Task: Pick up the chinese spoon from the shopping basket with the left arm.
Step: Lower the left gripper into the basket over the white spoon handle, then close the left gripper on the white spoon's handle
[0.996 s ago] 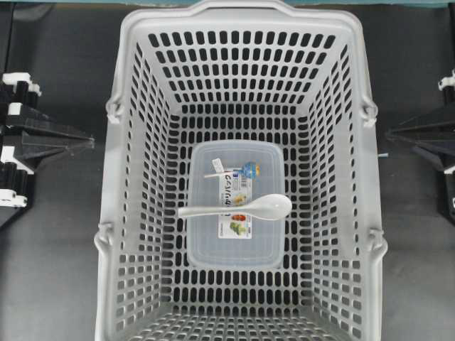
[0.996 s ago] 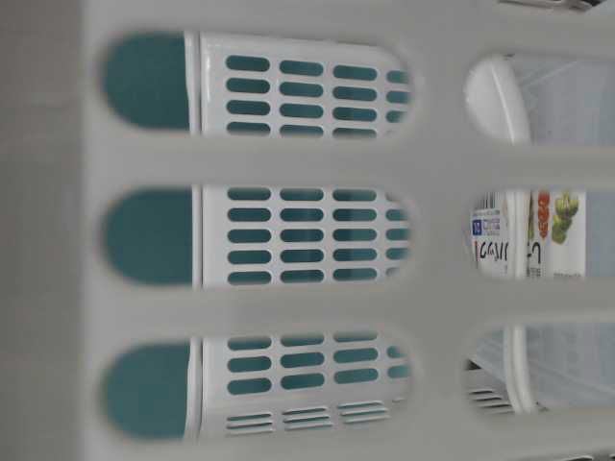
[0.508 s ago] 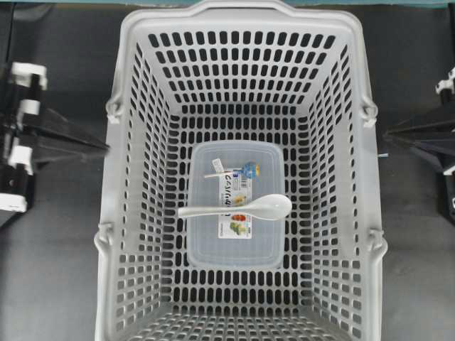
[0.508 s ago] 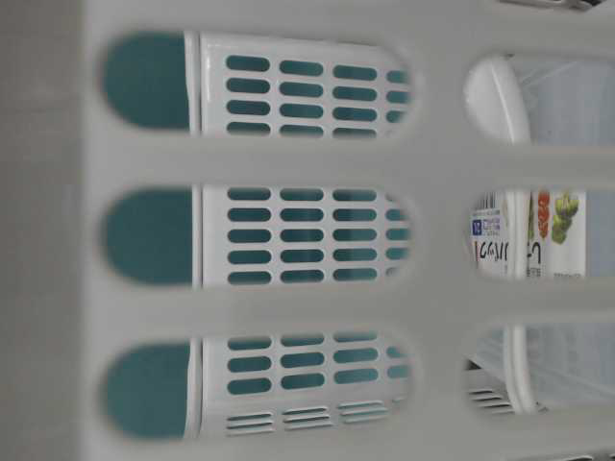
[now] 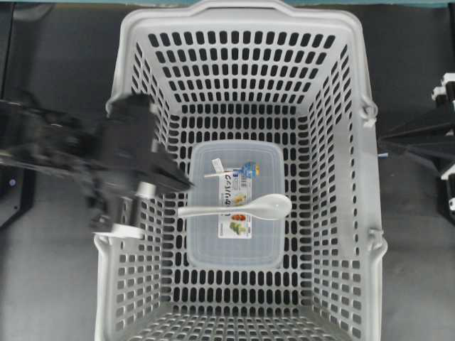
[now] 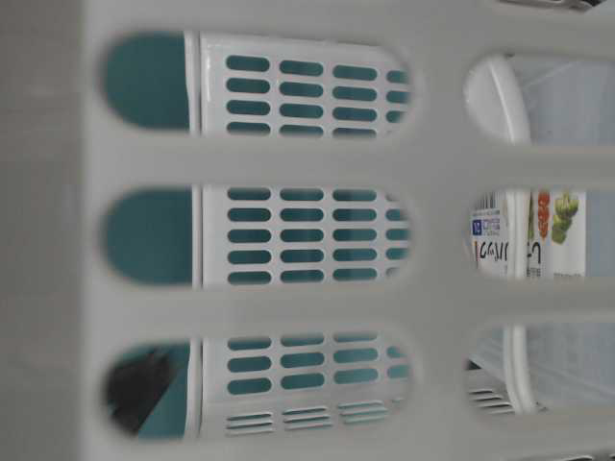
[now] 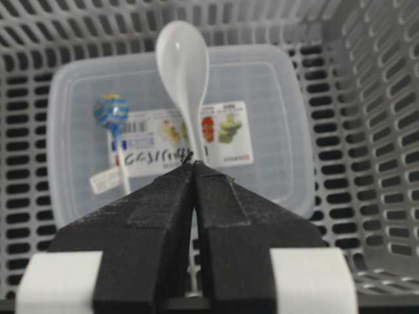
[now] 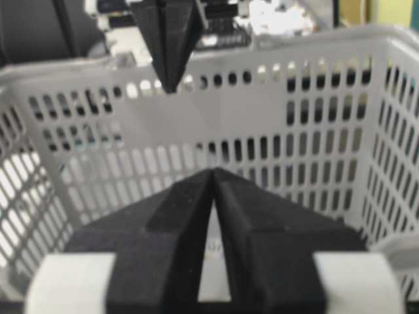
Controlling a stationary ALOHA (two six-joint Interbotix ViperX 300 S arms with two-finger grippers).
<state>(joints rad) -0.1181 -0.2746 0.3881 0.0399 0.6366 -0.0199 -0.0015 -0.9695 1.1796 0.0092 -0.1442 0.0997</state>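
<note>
The spoon's handle [image 5: 206, 211] is lined up with my left gripper and clear of the lollipop. I should open my closed fingers and continue to reach toward the handle's bowl end [image 5: 244, 208] until my fingers are on both sides of it.
The white chinese spoon [image 5: 245, 208] lies on the clear lidded box inside the grey shopping basket [image 5: 126, 277], bowl to the right, handle to the left. It also shows in the left wrist view [image 7: 185, 72]. My left gripper [image 5: 186, 184] is shut and empty, reaching over the basket's left wall, its tip above and just right of the spoon's handle end. In the left wrist view the gripper tip [image 7: 194, 165] sits over the handle. My right gripper [image 5: 382, 144] is shut and empty outside the basket's right wall; its tip shows in the right wrist view [image 8: 212, 171].
A clear lidded food box [image 5: 234, 249] with a label sits on the basket floor. A blue-topped lollipop [image 5: 249, 170] lies on its lid above the spoon. The basket walls rise high around them. The table-level view shows the basket wall [image 6: 288, 163] and, through its holes, part of the labelled box.
My left arm has swung from outside the basket's left wall in over the rim, towards the spoon's handle. The right gripper has shifted only slightly. The spoon has not moved.
</note>
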